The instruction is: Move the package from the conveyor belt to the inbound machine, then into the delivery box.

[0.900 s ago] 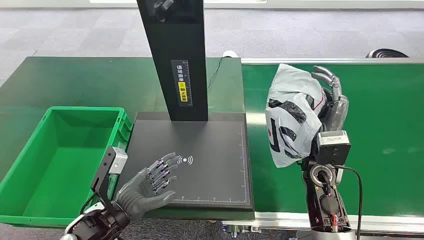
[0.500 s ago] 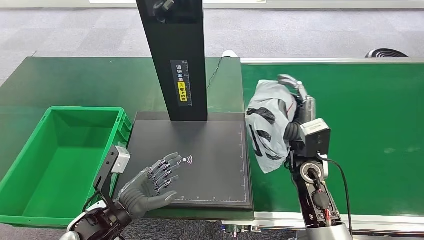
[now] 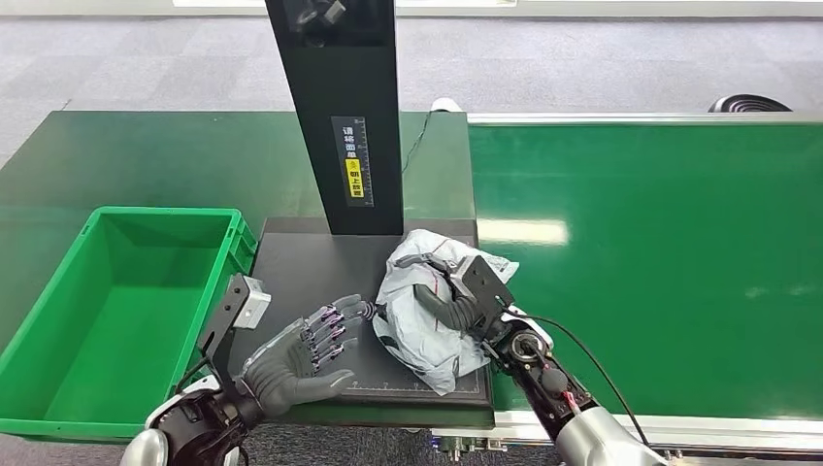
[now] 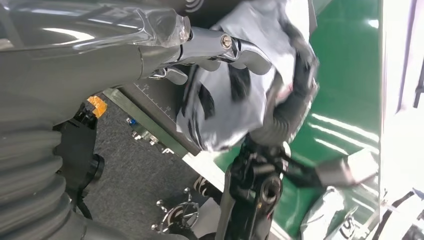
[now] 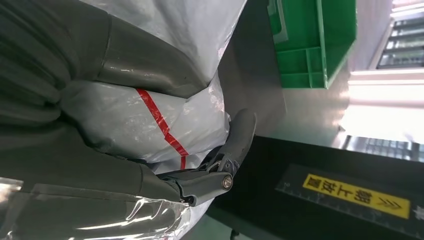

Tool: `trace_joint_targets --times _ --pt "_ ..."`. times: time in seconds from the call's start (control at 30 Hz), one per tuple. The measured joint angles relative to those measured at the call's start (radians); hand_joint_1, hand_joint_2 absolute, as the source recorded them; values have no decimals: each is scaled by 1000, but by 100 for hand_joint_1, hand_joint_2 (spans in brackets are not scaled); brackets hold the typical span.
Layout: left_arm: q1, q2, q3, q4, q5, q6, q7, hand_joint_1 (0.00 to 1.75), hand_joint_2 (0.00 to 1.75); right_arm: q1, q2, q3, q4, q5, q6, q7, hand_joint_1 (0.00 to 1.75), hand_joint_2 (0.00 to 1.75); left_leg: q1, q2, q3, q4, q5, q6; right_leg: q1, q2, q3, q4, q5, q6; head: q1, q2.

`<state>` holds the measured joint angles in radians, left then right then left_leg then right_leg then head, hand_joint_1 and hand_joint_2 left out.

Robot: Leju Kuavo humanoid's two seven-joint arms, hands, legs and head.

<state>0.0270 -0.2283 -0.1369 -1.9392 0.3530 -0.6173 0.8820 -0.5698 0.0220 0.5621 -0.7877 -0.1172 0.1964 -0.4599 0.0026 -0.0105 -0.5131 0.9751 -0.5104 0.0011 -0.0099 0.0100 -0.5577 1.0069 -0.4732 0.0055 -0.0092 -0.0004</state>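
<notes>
Loose corners (image 3: pixel 501 268) poke out of the package's crumpled plastic (image 3: pixel 425 325). The package will bunch up into folds in my left gripper when I pick it up.
The package (image 3: pixel 427 316) is a crumpled grey-white plastic bag with black and red markings. It lies on the black plate of the inbound machine (image 3: pixel 311 272), and my right hand (image 3: pixel 448 294) grips it from above. The right wrist view has the package (image 5: pixel 150 120) pressed against my right hand (image 5: pixel 120 65), a red stripe showing. My left hand (image 3: pixel 296 351) hovers open over the plate's front left, fingers spread toward the bag. The left wrist view looks past my left hand (image 4: pixel 200 47) at the package (image 4: pixel 235 95). The green delivery box (image 3: pixel 58 320) stands empty to the left.
The machine's black post (image 3: pixel 340 116) rises at the back of the plate with a yellow label. The green conveyor belt (image 3: pixel 679 243) stretches away on the right. A dark green table surface (image 3: pixel 146 155) lies behind the box.
My right hand has carried the package left off the conveyor belt and lowered it onto the machine's plate. My left hand has edged slightly toward the bag.
</notes>
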Motion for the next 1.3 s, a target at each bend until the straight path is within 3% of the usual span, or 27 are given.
trace_joint_targets --times 0.3,0.33,0.43,0.47,0.63,0.93,1.3 --pt "-50 4 -11 38 3 1 0 0 175 -153 142 94 209 14 80 31 175 175 1 0 1 0 1 -1 1 0 0 1 1 -1 0 0" --pt "-54 4 -11 40 4 0 0 0 175 -160 156 104 218 18 81 19 166 175 1 0 0 0 1 -1 2 0 -1 1 1 -1 0 0" --pt "-71 4 -8 46 10 -1 0 0 175 -177 190 126 232 19 74 -46 35 175 1 0 0 0 2 -1 2 0 -1 1 1 -1 0 0" --pt "-76 4 -6 47 13 -2 0 0 175 -183 196 129 234 15 74 -70 0 175 1 0 -1 0 2 -1 1 0 -1 1 1 -1 0 0" --pt "-102 1 -1 52 24 -11 0 0 175 -213 211 127 235 -29 75 -144 0 175 1 0 -1 0 2 -1 1 0 0 1 1 -1 0 0" --pt "-97 -2 7 54 16 5 0 0 175 -239 207 72 170 -87 61 -156 0 175 1 0 0 0 2 -1 1 0 -1 1 1 -1 0 0" --pt "-41 2 22 20 -7 40 0 0 175 -114 151 -66 -69 -149 39 -127 0 175 1 0 0 0 2 -1 1 0 -1 1 1 -1 0 0"
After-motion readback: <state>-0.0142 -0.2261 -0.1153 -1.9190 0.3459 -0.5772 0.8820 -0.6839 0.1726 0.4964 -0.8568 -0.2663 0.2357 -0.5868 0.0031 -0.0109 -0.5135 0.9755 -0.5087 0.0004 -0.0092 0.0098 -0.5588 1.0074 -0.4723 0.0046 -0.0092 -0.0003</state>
